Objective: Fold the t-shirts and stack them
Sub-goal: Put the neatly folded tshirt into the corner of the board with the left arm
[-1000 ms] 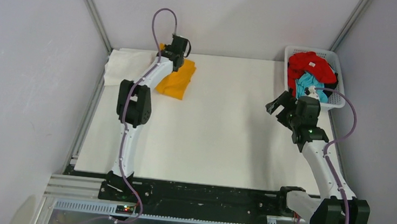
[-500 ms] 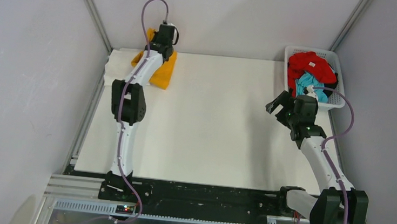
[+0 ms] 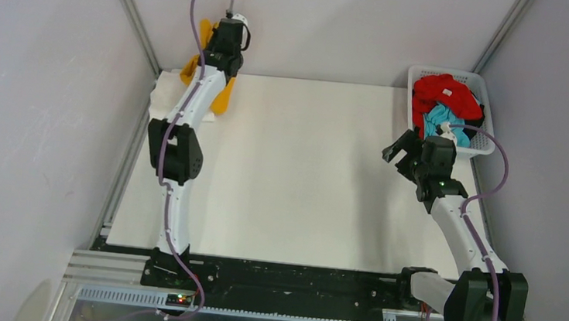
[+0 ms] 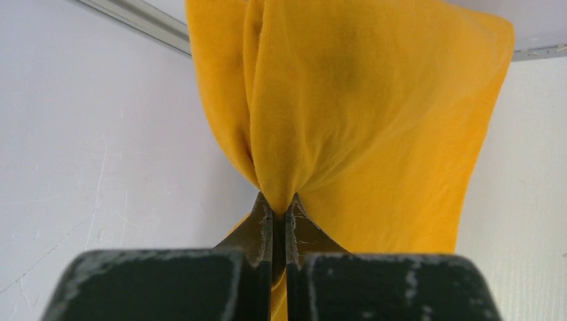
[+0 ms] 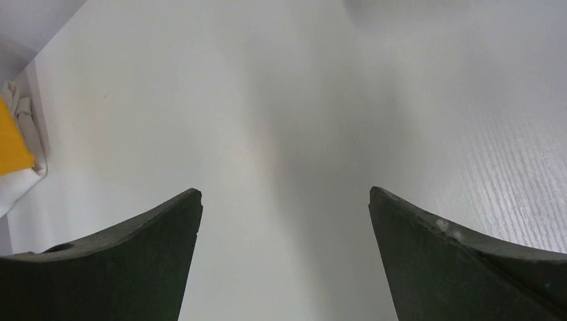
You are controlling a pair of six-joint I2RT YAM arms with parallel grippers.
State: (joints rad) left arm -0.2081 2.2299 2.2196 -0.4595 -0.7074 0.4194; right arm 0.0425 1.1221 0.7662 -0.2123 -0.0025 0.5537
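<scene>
The mustard-orange t-shirt (image 3: pixel 222 99) hangs over the flat white t-shirt. I continue to move my left gripper across the white t-shirt's uncovered side (image 3: pixel 165 94), then open once their edges meet.
My left gripper (image 3: pixel 225 43) is shut on the mustard-orange t-shirt (image 3: pixel 223 97) and holds it lifted at the table's far left corner; the shirt hangs down past the arm. In the left wrist view the orange cloth (image 4: pixel 374 114) bunches out from between my closed fingertips (image 4: pixel 279 204). A white t-shirt (image 3: pixel 175 93) lies flat at the far left under it. Red (image 3: pixel 446 93) and turquoise (image 3: pixel 440 120) t-shirts sit crumpled in the basket. My right gripper (image 3: pixel 397 151) is open and empty over bare table, left of the basket; its fingers (image 5: pixel 160 227) frame only white table.
The white lattice basket (image 3: pixel 485 143) stands at the far right corner. Grey walls and metal frame posts close in the table's back and sides. The orange and white cloth show at the left edge of the right wrist view (image 5: pixel 13 154).
My left gripper has lifted the orange shirt off the table and carried it left and back, toward the far left corner. The right arm has barely moved.
</scene>
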